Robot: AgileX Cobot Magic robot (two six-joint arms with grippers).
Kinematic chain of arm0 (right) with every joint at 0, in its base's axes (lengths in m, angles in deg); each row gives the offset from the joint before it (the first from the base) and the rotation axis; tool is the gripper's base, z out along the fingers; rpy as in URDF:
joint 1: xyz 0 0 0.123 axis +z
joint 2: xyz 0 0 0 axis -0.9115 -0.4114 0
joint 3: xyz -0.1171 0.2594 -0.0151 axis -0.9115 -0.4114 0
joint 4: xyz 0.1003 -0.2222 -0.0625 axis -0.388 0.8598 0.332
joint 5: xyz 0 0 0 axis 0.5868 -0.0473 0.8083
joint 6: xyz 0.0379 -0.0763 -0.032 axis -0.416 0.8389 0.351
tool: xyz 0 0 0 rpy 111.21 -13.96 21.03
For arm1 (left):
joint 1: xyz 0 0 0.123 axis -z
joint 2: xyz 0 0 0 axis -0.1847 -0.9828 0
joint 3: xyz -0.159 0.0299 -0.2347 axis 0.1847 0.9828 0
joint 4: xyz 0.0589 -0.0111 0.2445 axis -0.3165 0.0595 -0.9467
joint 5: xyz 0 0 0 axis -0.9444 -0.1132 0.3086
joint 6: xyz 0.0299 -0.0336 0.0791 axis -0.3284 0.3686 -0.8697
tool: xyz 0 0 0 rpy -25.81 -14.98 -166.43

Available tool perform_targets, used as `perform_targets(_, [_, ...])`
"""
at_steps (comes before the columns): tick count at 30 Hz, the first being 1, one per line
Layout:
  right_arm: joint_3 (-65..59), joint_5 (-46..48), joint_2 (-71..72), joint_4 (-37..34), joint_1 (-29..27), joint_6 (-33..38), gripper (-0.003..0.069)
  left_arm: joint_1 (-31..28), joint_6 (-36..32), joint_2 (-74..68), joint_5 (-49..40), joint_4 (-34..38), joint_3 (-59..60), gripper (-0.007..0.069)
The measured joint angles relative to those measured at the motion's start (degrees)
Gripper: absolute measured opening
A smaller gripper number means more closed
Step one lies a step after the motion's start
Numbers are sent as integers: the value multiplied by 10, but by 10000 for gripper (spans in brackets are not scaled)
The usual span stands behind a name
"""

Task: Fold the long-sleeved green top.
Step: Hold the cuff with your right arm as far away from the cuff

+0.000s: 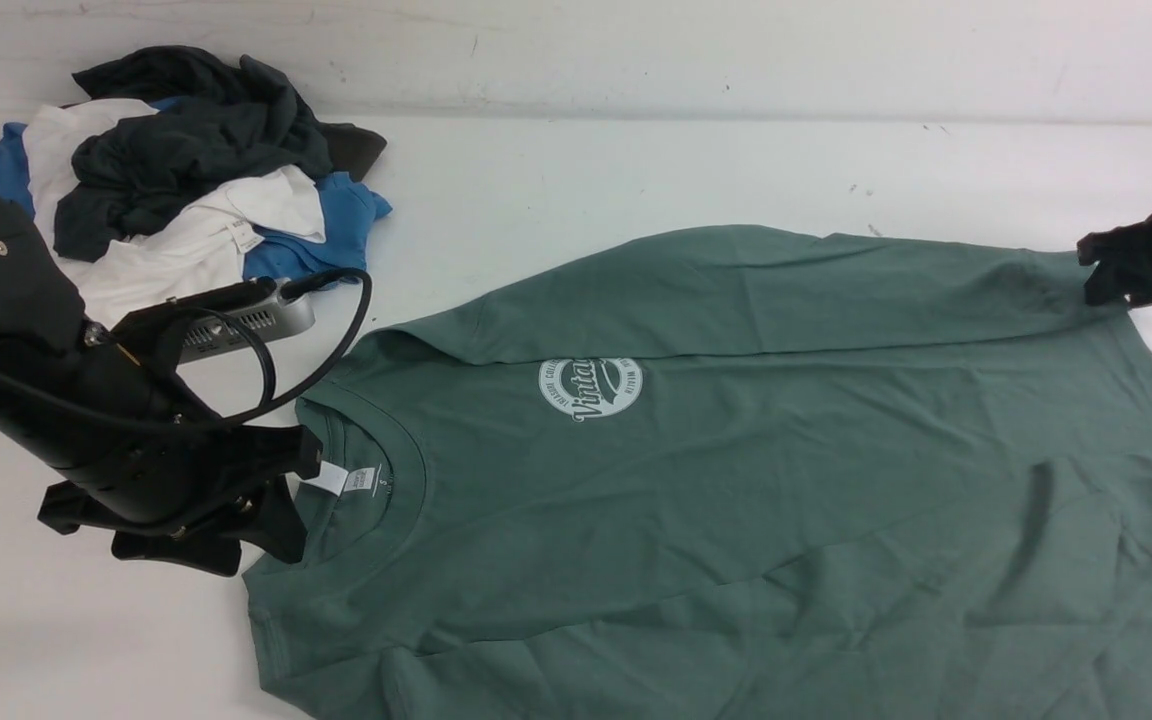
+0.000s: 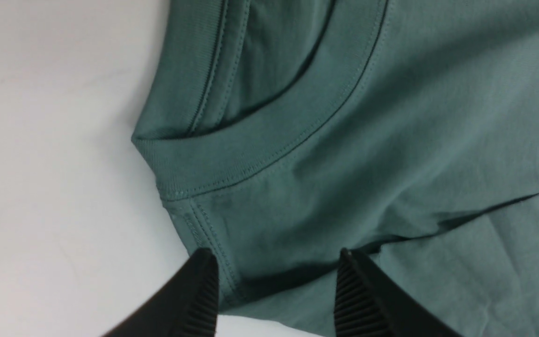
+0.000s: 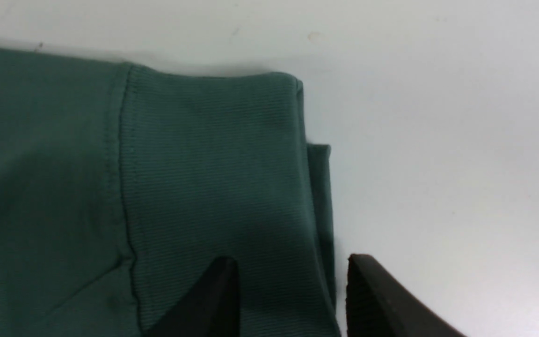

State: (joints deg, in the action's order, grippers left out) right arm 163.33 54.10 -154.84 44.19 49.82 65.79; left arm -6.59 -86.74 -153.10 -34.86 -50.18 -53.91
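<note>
The far sleeve [image 1: 896,290] will uncover the top's far side lying flat when the robot carries the sleeve across, since a second green edge [image 3: 321,185] shows past the cuff.
The green long-sleeved top [image 1: 736,480] lies flat on the white table, neck to the left, round white logo [image 1: 590,388] up. Its far sleeve is folded across the chest, with the cuff [image 3: 204,164] at the right. My left gripper [image 1: 294,497] sits at the near shoulder beside the collar [image 2: 269,140]. It is open [image 2: 276,267], with the shoulder seam between its fingers [image 2: 204,290]. My right gripper [image 1: 1094,270] is at the cuff's end, open [image 3: 293,276]. One finger rests over the ribbed cuff and the other over bare table, so the cuff's edge lies between them.
A heap of dark grey, white and blue clothes [image 1: 186,180] lies at the back left, behind my left arm. Bare white table [image 1: 636,170] runs behind the top. The top's near side and right edge run out of the front view.
</note>
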Motion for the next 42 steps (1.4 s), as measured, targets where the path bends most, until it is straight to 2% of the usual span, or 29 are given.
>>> perform_targets(6, [1, 6, -4, 2, 1, 2, 140, 0, 0, 0, 2, 0, 0, 324])
perform_targets(10, [1, 5, -5, 10, 1, 2, 106, 0, 0, 0, 2, 1, 0, 324])
perform_targets(13, [2, 5, -5, 13, 1, 2, 109, 0, 0, 0, 2, 1, 0, 324])
perform_targets(23, [2, 5, -7, 15, 1, 2, 232, 0, 0, 0, 2, 6, -1, 324])
perform_targets(30, [2, 5, -7, 15, 1, 2, 235, 0, 0, 0, 2, 7, -1, 324])
perform_targets(35, [3, 9, -7, 14, 1, 2, 155, 0, 0, 0, 4, 7, -1, 324])
perform_targets(38, [5, 10, -7, 13, 1, 2, 38, 0, 0, 0, 10, 7, -1, 324])
perform_targets(42, [5, 10, -7, 13, 1, -5, 9, 0, 0, 0, 28, 7, -1, 324])
